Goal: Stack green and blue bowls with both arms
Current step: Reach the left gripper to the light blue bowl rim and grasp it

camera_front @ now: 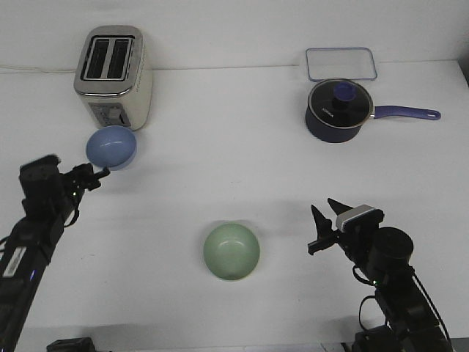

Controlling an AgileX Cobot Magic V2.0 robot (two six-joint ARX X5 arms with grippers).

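The green bowl's round rim (231, 251) is as wide as the blue bowl's (112, 147), so the blue bowl will cover the green bowl from sight when the robot stacks them.
The pale green bowl (231, 251) sits upright on the white table near the front middle. The light blue bowl (111, 147) is at the left, just in front of the toaster. My left gripper (97, 174) reaches its fingertips to the blue bowl's near left rim. I cannot tell whether it grips the rim or only touches it. My right gripper (326, 220) is open and empty, a little to the right of the green bowl and apart from it.
A silver toaster (113, 77) stands at the back left, right behind the blue bowl. A dark navy saucepan (337, 110) with a lid and a purple handle stands at the back right. A clear rectangular tray (341, 64) lies behind it.
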